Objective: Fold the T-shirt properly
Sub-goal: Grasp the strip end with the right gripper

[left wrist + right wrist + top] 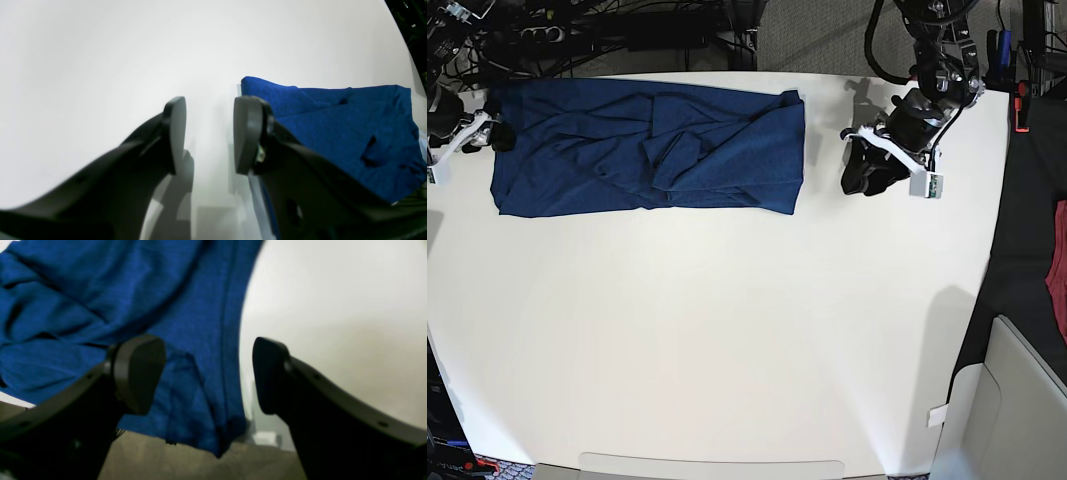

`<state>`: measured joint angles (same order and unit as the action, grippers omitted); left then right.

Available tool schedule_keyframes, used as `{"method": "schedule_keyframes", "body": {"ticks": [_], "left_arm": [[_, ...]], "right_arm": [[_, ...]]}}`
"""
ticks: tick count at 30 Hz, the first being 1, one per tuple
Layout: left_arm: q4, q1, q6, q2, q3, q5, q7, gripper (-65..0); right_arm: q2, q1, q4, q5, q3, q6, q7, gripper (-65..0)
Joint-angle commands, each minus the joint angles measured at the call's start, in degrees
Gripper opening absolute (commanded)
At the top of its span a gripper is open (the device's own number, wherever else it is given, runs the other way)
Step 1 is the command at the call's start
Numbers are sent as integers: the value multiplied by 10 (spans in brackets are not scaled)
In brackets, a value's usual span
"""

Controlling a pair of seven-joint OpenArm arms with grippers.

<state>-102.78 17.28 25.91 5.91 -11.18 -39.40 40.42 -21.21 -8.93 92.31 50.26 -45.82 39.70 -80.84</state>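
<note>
The T-shirt's end edge (238,350) passes through the gap of my open right gripper. I keep moving in over the T-shirt's strip (551,160) until cloth fills the gap, and then close the gripper.
The T-shirt (647,150), dark blue and plain, lies folded into a long wrinkled strip across the back of the white table (727,330). My right gripper (499,135) sits at the strip's left end. In the right wrist view this gripper (205,376) is open wide over the T-shirt (133,300); cloth shows beneath one finger and in part of the gap, and the jaws are not closed on it. My left gripper (859,178) hovers just right of the strip's other end. It (208,133) stands open over bare table, with the T-shirt (333,126) beside its right finger.
A reddish-maroon cloth (1059,250) shows off the table at the right edge. A pale grey box (1017,400) stands at the lower right. Dark cables (627,30) run behind the table's back edge. Brownish floor (150,456) shows below the shirt's end.
</note>
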Motion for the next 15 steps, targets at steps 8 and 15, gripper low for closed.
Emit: {"method": "schedule_keyframes", "body": {"ticks": [8,15], "left_arm": [[-12,-4,4,3,0,-9,-13,-422],[-12,-6,4,3,0,-9,-13,-422]], "right_arm": [[17,33,7,-48,-5,3,8,-204],[48,56,7,-105,-5,3,8,-204]]}}
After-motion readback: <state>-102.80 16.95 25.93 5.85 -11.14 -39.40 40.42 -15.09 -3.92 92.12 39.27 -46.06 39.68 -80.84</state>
